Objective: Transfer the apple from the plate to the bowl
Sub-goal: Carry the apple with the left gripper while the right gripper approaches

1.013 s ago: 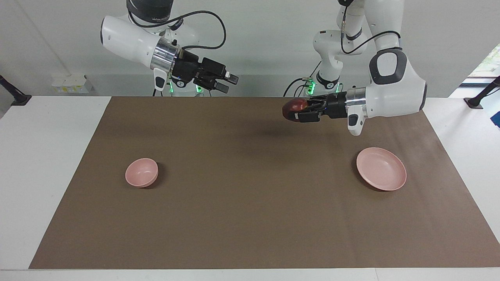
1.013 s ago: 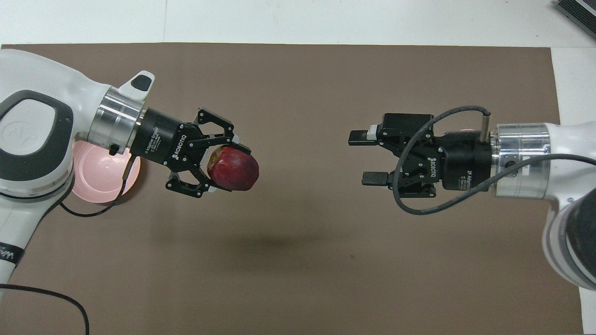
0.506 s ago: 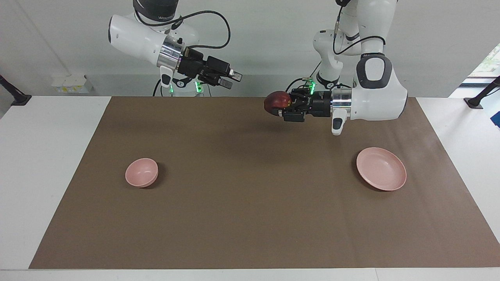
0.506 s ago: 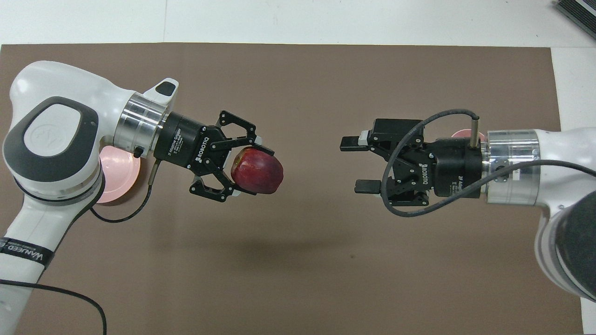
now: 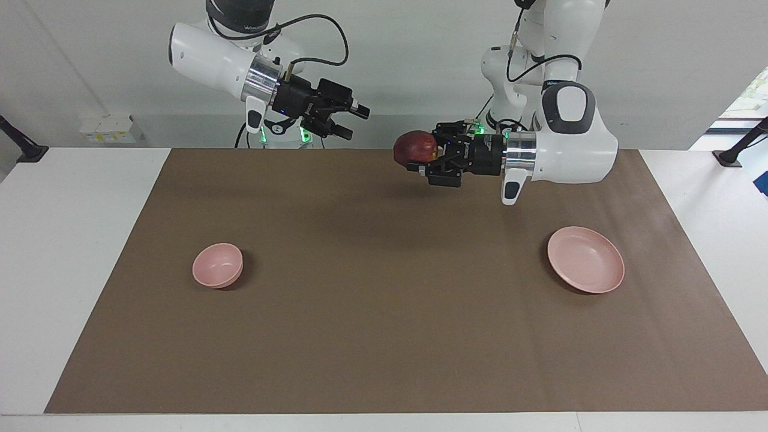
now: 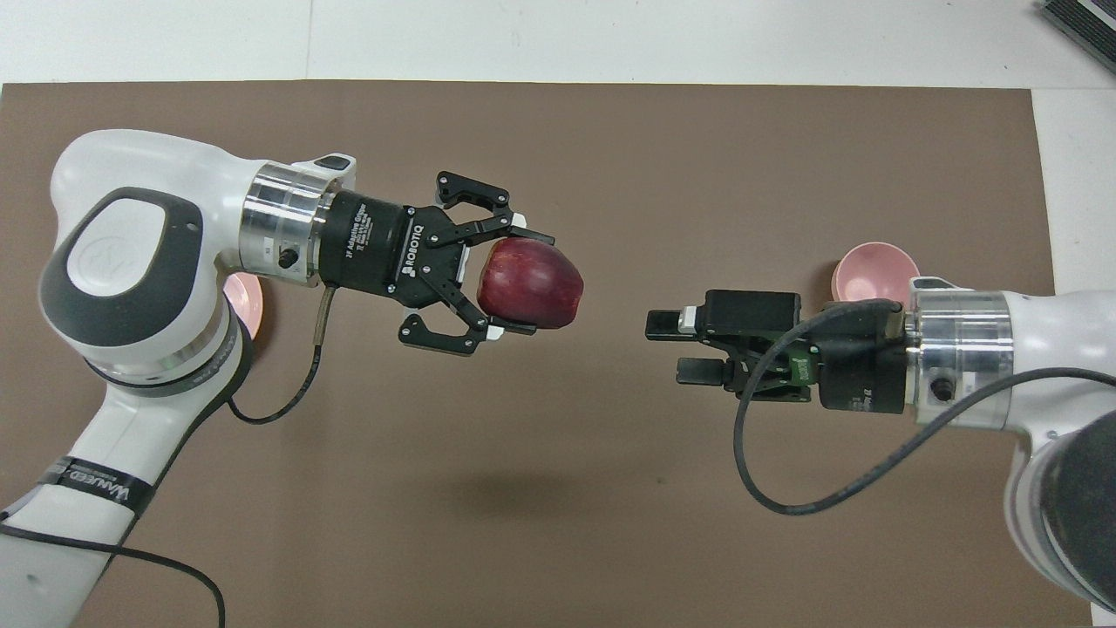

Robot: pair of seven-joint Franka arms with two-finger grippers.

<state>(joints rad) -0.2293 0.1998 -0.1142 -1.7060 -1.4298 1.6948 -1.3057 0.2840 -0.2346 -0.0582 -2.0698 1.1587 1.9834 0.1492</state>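
The apple is in my left gripper, and the bowl (image 5: 217, 266) is far from it, beyond my right gripper, so I should move the apple into my right gripper's open fingers (image 6: 692, 349).
My left gripper (image 5: 415, 159) (image 6: 526, 283) is shut on the dark red apple (image 5: 414, 147) (image 6: 531, 283) and holds it high over the middle of the brown mat. My right gripper (image 5: 354, 122) (image 6: 676, 347) is open and empty, raised in the air and pointing at the apple with a gap between them. The pale pink plate (image 5: 585, 259) lies bare on the mat toward the left arm's end; in the overhead view only a sliver of the plate (image 6: 247, 301) shows past the left arm. The small pink bowl (image 5: 218, 264) (image 6: 872, 269) stands toward the right arm's end.
A brown mat (image 5: 384, 336) covers most of the white table (image 5: 72, 252). A dark object (image 6: 1081, 24) lies at the table's corner toward the right arm's end.
The left gripper has carried the apple higher and toward the middle of the mat. The right gripper has turned on its wrist and edged toward the apple.
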